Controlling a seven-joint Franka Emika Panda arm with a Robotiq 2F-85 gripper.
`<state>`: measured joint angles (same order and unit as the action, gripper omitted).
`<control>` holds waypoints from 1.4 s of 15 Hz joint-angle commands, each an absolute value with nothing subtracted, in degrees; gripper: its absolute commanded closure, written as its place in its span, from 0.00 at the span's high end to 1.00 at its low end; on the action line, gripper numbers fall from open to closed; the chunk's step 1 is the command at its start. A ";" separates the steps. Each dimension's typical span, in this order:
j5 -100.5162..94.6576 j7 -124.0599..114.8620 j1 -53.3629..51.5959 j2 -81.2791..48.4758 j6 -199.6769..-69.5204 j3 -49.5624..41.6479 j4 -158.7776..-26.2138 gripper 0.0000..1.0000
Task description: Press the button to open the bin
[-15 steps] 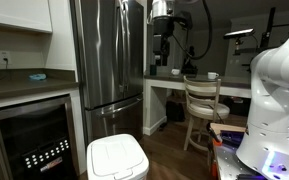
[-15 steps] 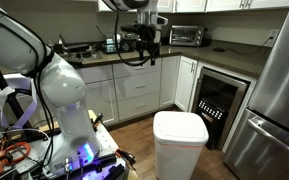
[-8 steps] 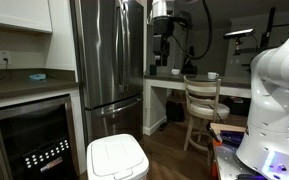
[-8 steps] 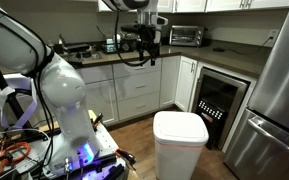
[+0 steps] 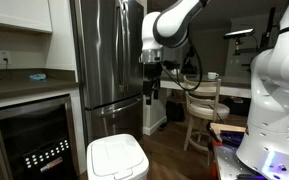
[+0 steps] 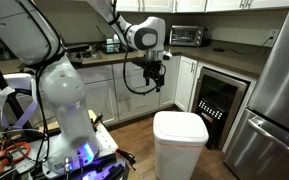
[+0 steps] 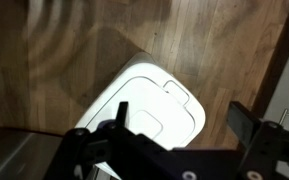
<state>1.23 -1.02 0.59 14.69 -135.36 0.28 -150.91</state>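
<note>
The small tab (image 7: 177,92) is lined up halfway across my open fingers, so my gripper should continue to go down toward the bin's lid (image 5: 116,155) and close above the tab.
The white boxy bin (image 5: 117,158) stands on the wood floor with its flat lid shut, and it shows in both exterior views (image 6: 180,135). In the wrist view the lid (image 7: 144,105) lies below me, with an inset panel and a small tab (image 7: 174,88) at its far edge. My gripper (image 5: 151,88) hangs in the air well above the bin, fingers pointing down, as also seen in an exterior view (image 6: 160,80). In the wrist view its two fingers (image 7: 182,120) stand wide apart and hold nothing.
A stainless fridge (image 5: 109,55) rises right behind the bin. A black-fronted appliance with lit dots (image 5: 34,140) sits under the counter beside it. A wooden chair (image 5: 202,105) stands at a desk. The white robot base (image 6: 64,100) is on a cart.
The arm has swung down from high up, bringing the gripper lower and closer over the bin. The bin has not moved and its lid stays shut.
</note>
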 commanded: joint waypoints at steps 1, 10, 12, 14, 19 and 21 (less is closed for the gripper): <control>2.48 3.65 -0.05 -0.25 -147.89 -0.70 -148.77 1.00; 8.43 18.28 5.98 -28.06 -156.15 6.84 -133.54 1.00; 7.21 18.76 6.89 -32.15 -155.77 7.89 -129.69 0.99; 5.89 19.03 7.05 -35.87 -155.74 8.28 -126.47 0.74; 4.81 19.73 7.39 -42.63 -154.29 9.38 -119.97 0.44; 4.32 19.68 7.17 -44.52 -154.53 9.59 -118.24 0.31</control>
